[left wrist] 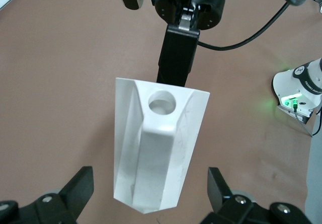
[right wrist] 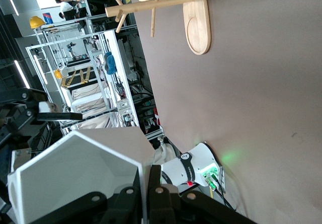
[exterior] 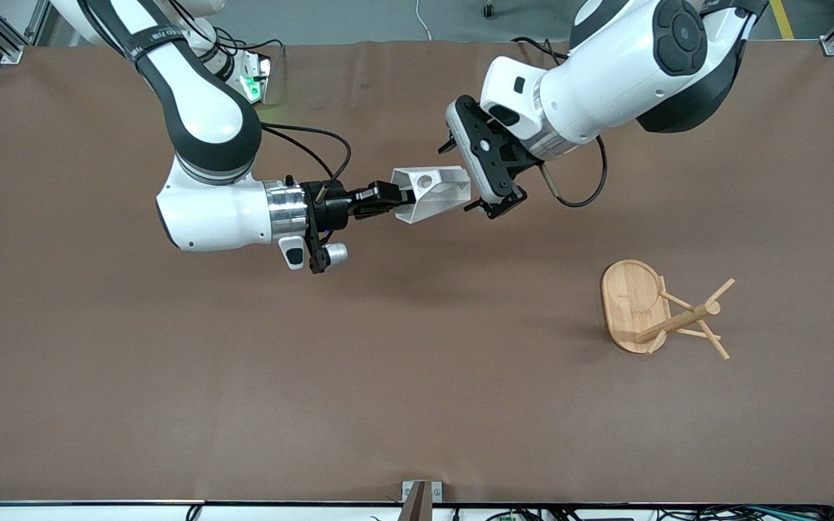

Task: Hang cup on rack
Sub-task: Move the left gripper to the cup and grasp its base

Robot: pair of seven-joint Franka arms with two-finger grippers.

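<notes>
My gripper will carry the cup onto the rack, and the cup's handle [left wrist: 154,156] should let a peg pass crosswise behind it, because a shaded hollow [left wrist: 130,146] runs alongside.
The white faceted cup [exterior: 431,192] is held on its side in the air over the middle of the table. My right gripper [exterior: 399,197] is shut on the cup's rim wall; in the right wrist view its jaws [right wrist: 147,183] pinch the wall of the cup [right wrist: 75,173]. My left gripper [exterior: 462,176] is open around the cup's base end. In the left wrist view its fingers [left wrist: 80,183] stand apart on both sides of the cup [left wrist: 156,148], not touching it, with the handle's round hole facing the camera. The bamboo rack [exterior: 667,315] stands toward the left arm's end of the table and also shows in the right wrist view [right wrist: 156,5].
The brown table mat [exterior: 243,376] lies bare around the rack. The white part with a green light [exterior: 254,79] is the right arm's base. It also shows in the left wrist view [left wrist: 297,95].
</notes>
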